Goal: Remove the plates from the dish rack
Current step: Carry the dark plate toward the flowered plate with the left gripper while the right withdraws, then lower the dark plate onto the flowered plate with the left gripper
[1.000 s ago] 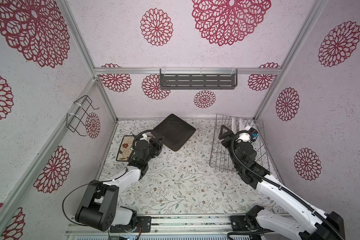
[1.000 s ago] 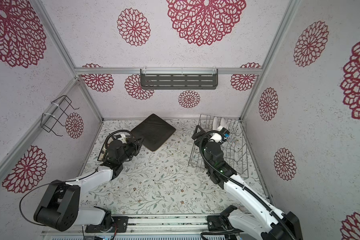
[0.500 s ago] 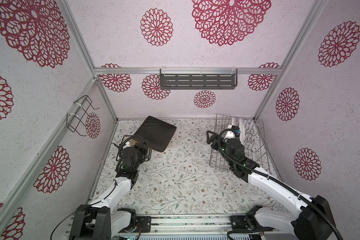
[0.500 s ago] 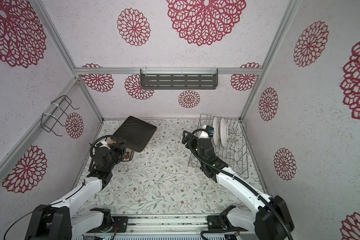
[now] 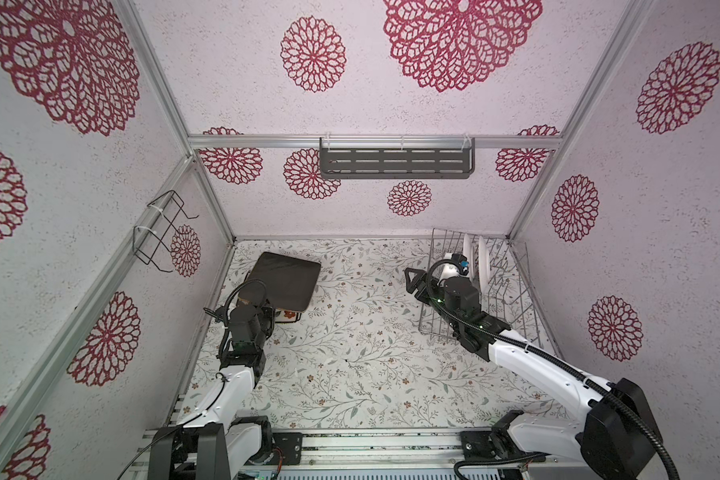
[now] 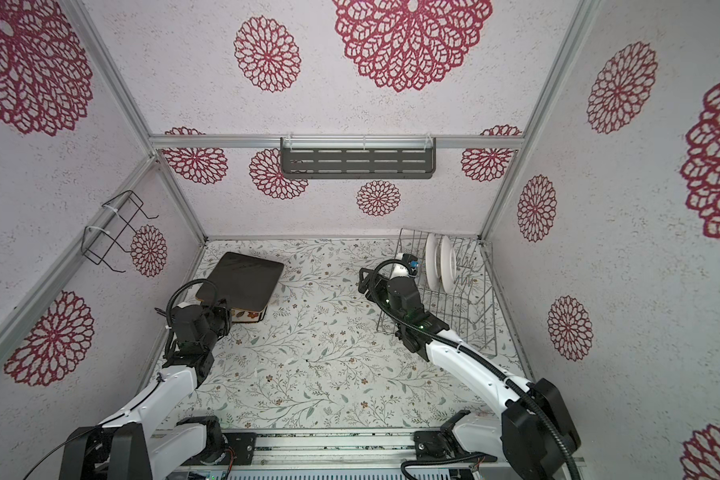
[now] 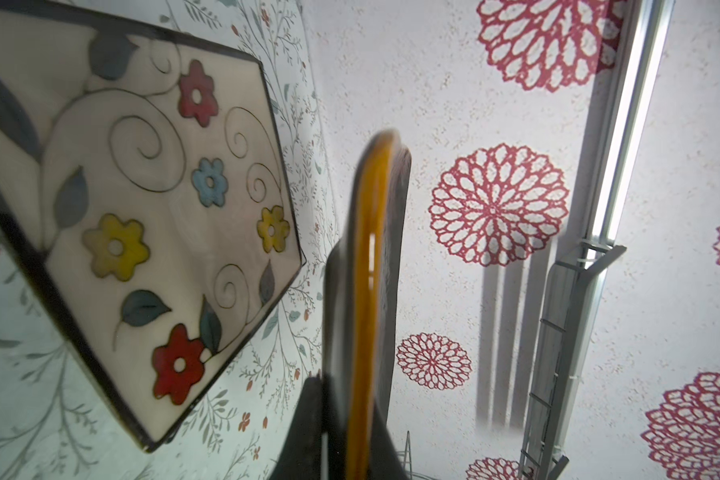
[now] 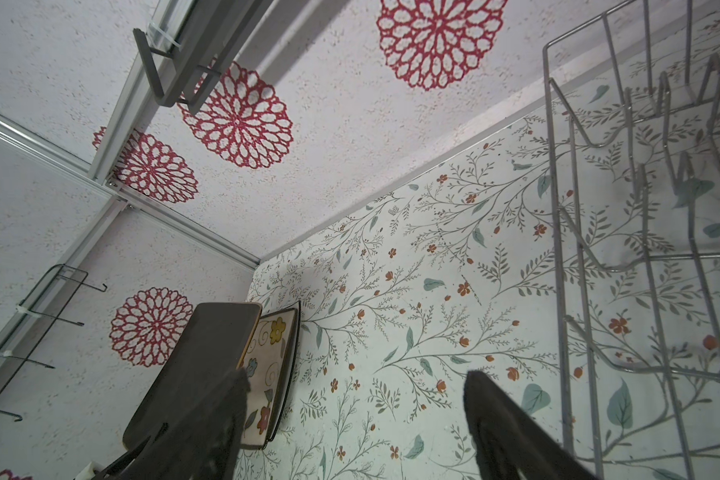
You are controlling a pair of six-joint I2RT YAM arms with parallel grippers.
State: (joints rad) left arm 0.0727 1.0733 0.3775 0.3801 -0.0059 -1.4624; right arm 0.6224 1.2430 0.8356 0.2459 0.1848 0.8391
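Observation:
I should keep lowering the black plate (image 5: 288,280) with my left gripper, as it hangs by its edge over the cream plate's free top (image 7: 180,216), until it rests there, and then let go.
My left gripper (image 5: 267,309) (image 7: 352,386) is shut on the edge of a black square plate (image 5: 287,280) (image 6: 242,278) with an orange rim. The wrist view shows that plate edge-on (image 7: 377,270). It hangs tilted over a cream plate with coloured flowers (image 5: 288,327) (image 7: 142,199) that lies flat on the floor at the left. Two round white plates (image 5: 474,264) (image 6: 439,266) stand upright in the silver wire dish rack (image 5: 510,291) (image 6: 474,299) at the right. My right gripper (image 5: 412,282) (image 8: 356,386) is open and empty, just left of the rack (image 8: 558,249).
A dark grey slotted shelf (image 5: 395,162) hangs on the back wall. A small black wire bracket (image 5: 159,232) sticks out from the left wall. The floral-patterned floor (image 5: 362,332) lies between the two arms.
The left arm carried the black plate from the middle of the floor to the left, over the flowered plate. The right gripper drew back leftward from the rack, uncovering the white plates.

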